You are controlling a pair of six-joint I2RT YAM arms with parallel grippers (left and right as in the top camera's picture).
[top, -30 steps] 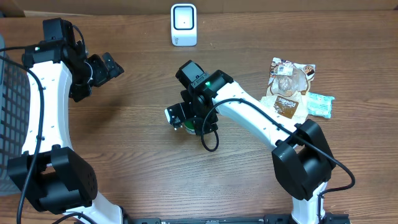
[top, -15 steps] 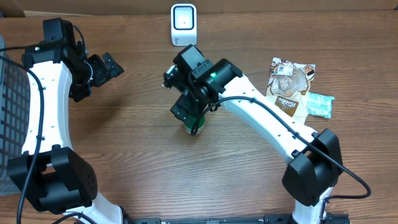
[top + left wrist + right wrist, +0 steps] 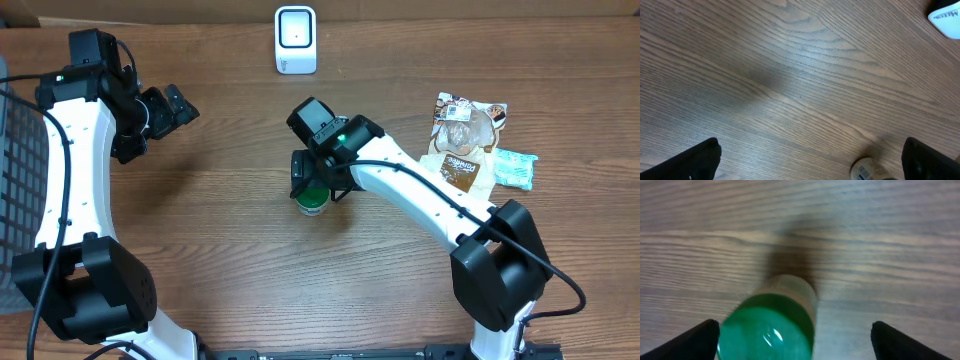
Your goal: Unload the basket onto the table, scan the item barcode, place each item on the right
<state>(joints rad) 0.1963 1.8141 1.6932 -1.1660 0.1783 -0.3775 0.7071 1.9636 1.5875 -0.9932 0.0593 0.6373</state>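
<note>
Next, I centre my fingers around the container's top [image 3: 313, 196] before I close and lift the container, since the green lid [image 3: 767, 332] is off-centre in my open right gripper.
The item is a small pale container with a green lid [image 3: 312, 204], standing upright on the wooden table. My right gripper [image 3: 314, 184] hovers just above it, open. In the right wrist view the green lid [image 3: 767, 330] sits between the spread fingers [image 3: 695, 341], close to the left one, with no finger pressing on it. The white scanner [image 3: 295, 40] stands at the back of the table. My left gripper [image 3: 170, 108] is open over bare wood at the left. Its wrist view shows the container's barcode label [image 3: 864, 171] and a corner of the scanner [image 3: 946, 15].
Snack packets [image 3: 465, 140] and a teal packet [image 3: 515, 168] lie at the right. A grey mesh basket [image 3: 15, 170] stands at the left edge.
My right gripper lifted and turned toward the scanner, then came back down over the green-lidded container. The container has stayed on the table. The left arm has not moved.
</note>
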